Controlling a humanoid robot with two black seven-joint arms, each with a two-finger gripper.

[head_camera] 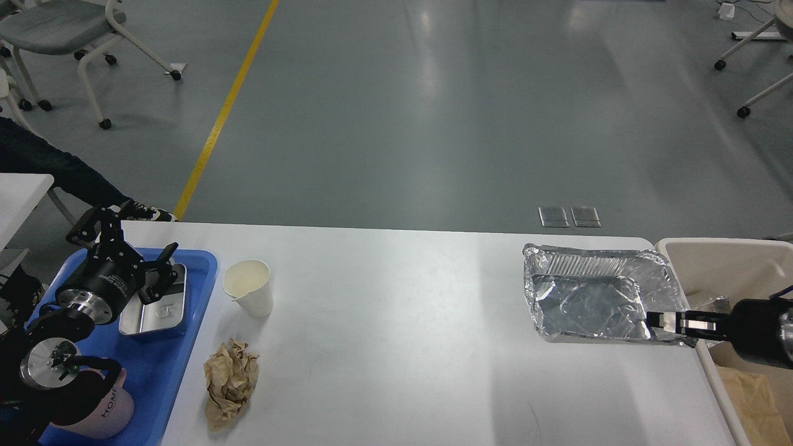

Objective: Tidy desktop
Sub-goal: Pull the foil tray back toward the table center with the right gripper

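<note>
My gripper will set the white paper cup inside the foil tray, and the foil tray will keep its shape because it stays spread from its gripped rim.
The white desktop fills the lower half of the head view. My right gripper is shut on the near right rim of a crumpled foil tray, which hangs lifted over the table's right end, partly over the beige bin. A white paper cup stands upright left of centre. A crumpled brown paper ball lies in front of it. My left gripper is open above a metal box in the blue tray.
A pink mug stands in the blue tray's near corner, under my left arm. The beige bin holds crumpled foil and brown paper. Office chairs stand on the grey floor beyond the table. A second white table edge shows at far left.
</note>
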